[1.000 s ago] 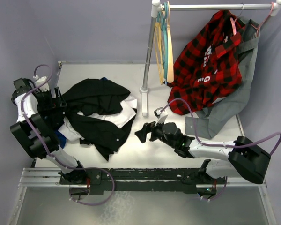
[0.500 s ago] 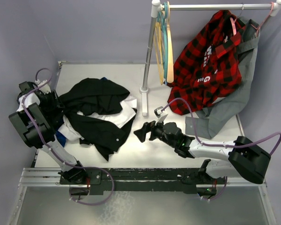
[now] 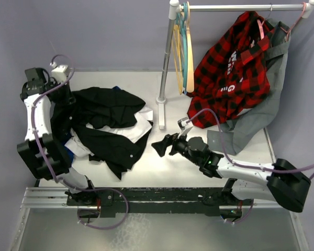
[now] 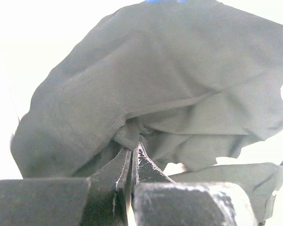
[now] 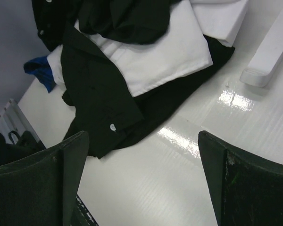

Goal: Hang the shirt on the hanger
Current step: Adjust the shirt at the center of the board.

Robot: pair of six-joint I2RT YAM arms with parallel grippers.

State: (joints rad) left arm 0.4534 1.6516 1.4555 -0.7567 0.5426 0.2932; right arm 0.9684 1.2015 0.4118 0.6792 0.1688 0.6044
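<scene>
The black shirt lies bunched [image 3: 86,107] toward my left gripper, so my right gripper needs to grab the black shirt's flap over the white shirt [image 3: 124,123] and draw it toward the rack.
The black shirt [image 3: 112,104] lies crumpled at the table's left, mixed with a white shirt [image 3: 132,128]. My left gripper [image 3: 67,100] is at the pile's left edge. In the left wrist view its jaws are pressed together, and the left gripper [image 4: 133,149] pinches a fold of the dark shirt [image 4: 170,75] at its tips. The tan hanger [image 3: 190,57] hangs on the rack beside a yellow and a teal one. My right gripper [image 3: 159,147] stands open just right of the pile. In its wrist view the right gripper [image 5: 146,179] is over bare table, with a shirt [image 5: 99,99] cuff close ahead.
The rack's pole [image 3: 166,57] and white base [image 3: 161,112] stand mid-table. A red plaid shirt [image 3: 230,68] and a grey garment [image 3: 261,110] hang at the right. Blue cloth [image 5: 40,70] peeks out under the pile.
The left gripper has shut on the shirt's left edge and that arm has risen toward the back of the table. The right arm shifted slightly and stays open.
</scene>
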